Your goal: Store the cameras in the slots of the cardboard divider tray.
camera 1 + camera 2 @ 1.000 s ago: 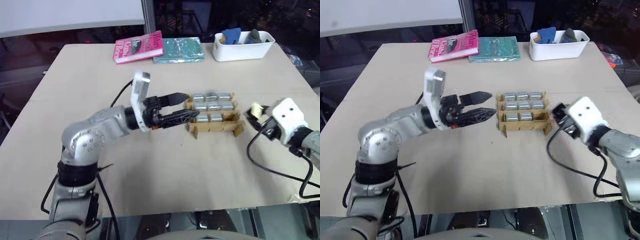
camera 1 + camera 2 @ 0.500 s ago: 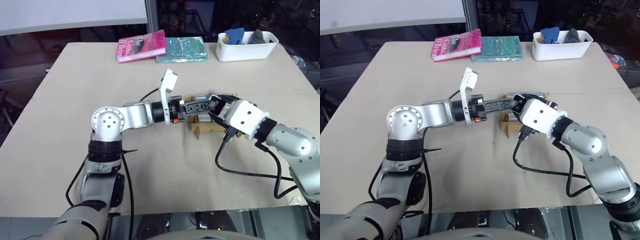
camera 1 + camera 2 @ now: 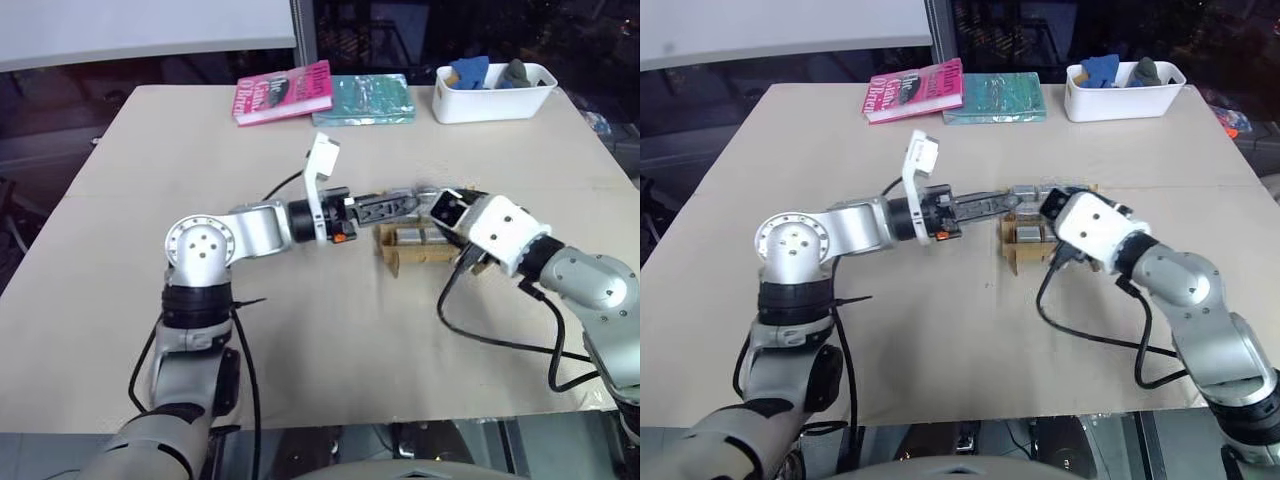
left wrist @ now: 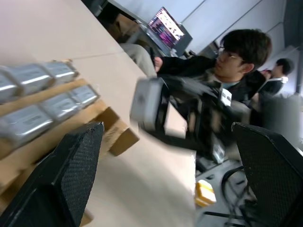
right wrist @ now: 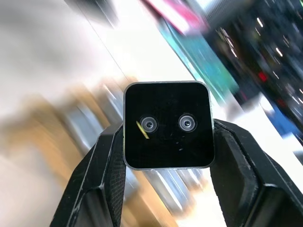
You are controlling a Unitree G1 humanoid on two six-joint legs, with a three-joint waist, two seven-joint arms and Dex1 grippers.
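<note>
The robot's right gripper is holding the camera lenses up (image 3: 449,208), but the cameras in the slots lie silver side up, so next the left gripper takes and turns the camera (image 3: 1053,203) first.
The cardboard divider tray (image 3: 398,262) lies right of the table's middle, with several silver-grey cameras (image 3: 414,237) in its slots. My left gripper (image 3: 404,205) reaches in level from the left over the tray's far left part, its black fingers (image 4: 71,175) spread wide and open with nothing between them. My right gripper (image 3: 447,208) hangs over the tray's far right part, shut on one camera (image 5: 166,125) whose black face shows two lenses. In the left wrist view that held camera (image 4: 149,106) floats just beyond the filled slots (image 4: 38,109).
A pink book (image 3: 283,92) and a teal book (image 3: 365,100) lie at the table's far edge. A white bin (image 3: 490,100) with blue and grey items stands at the far right. A seated person (image 4: 236,52) shows beyond the table in the left wrist view.
Both grippers have closed in over the tray. The left reached further right along its far side; the right swung in from the right, carrying the camera.
</note>
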